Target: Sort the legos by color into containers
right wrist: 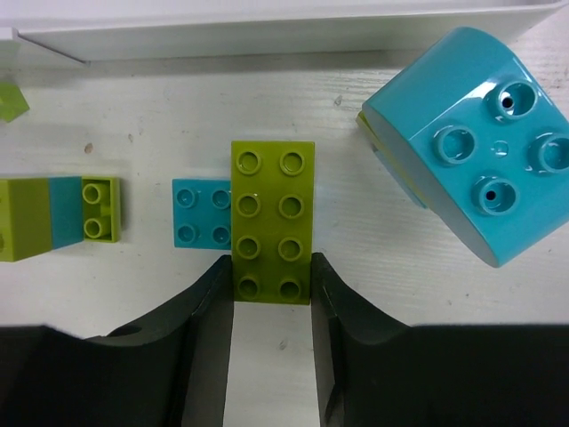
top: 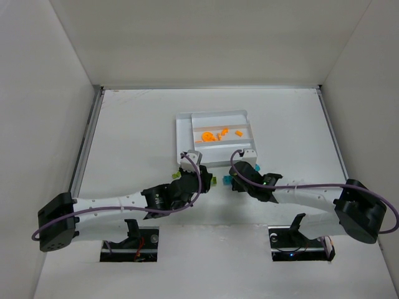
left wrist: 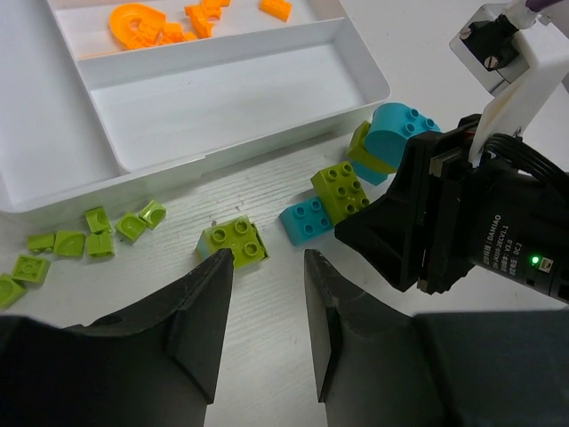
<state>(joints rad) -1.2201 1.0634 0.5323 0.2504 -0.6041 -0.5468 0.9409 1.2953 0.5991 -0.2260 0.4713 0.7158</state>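
Note:
The teal brick is joined under the lime green lego (right wrist: 272, 209). My left gripper should take hold of the teal brick (right wrist: 202, 213) and pull the two apart before sorting them by color.
My right gripper (right wrist: 271, 262) is shut on the near end of a lime green two-by-four lego (right wrist: 271, 213), one finger on each long side. A teal brick (right wrist: 200, 212) is joined under that lego, sticking out to its left, and a large rounded teal piece (right wrist: 471, 142) sits to the right. My left gripper (left wrist: 268, 256) is open over bare table, just short of a lime green two-by-two lego (left wrist: 236, 240). Several small green pieces (left wrist: 89, 236) lie further left. Several orange legos (left wrist: 142, 22) rest in one compartment of the white tray (left wrist: 222, 151).
The tray (top: 184, 134) lies just beyond both grippers, with its near compartment bare. The right gripper's black body (left wrist: 427, 222) stands close on the right of my left gripper. A green-and-teal stacked piece (right wrist: 53, 218) lies left of the teal brick. White walls enclose the table.

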